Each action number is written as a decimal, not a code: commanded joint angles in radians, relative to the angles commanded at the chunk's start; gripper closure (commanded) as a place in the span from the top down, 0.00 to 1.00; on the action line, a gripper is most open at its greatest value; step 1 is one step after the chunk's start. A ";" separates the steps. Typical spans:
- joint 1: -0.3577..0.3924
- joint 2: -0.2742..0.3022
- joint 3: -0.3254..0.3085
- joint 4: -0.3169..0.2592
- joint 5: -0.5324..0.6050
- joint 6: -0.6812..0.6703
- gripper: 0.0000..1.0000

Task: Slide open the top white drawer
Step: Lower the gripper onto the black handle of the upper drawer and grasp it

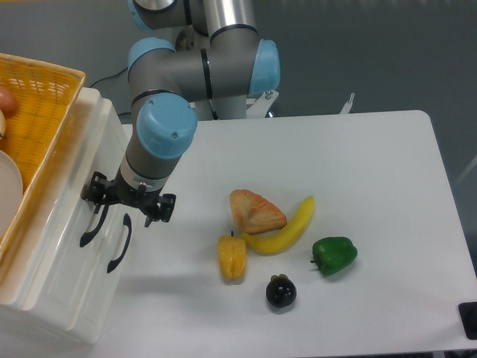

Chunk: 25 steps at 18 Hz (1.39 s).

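The top white drawer (74, 255) will slide straight out by itself above the lower drawer when the robot pulls, because the lower drawer has its own handle (127, 240).
The white cabinet (67, 246) stands at the table's left edge with its front facing right. The top white drawer (74, 195) sits flush with the front, and its curved black handle (89, 230) lies just left of the lower drawer's handle (119, 244). My gripper (125, 205) hangs open right at the cabinet front, above both handles. Its left finger (95, 192) is by the upper end of the top drawer's handle, and its right finger (159, 209) is out over the table. Nothing is clamped between the fingers.
A yellow wicker basket (41, 104) sits on top of the cabinet. On the table to the right lie a bread piece (256, 211), a banana (289, 226), a yellow pepper (232, 258), a green pepper (334, 254) and a dark round fruit (281, 291).
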 joint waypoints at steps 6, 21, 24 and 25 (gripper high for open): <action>0.000 0.002 0.000 0.012 0.000 0.014 0.86; 0.002 0.012 -0.006 0.054 -0.002 0.015 0.63; 0.002 0.012 -0.008 0.054 -0.002 0.015 0.57; 0.002 0.012 -0.009 0.054 -0.002 0.020 0.55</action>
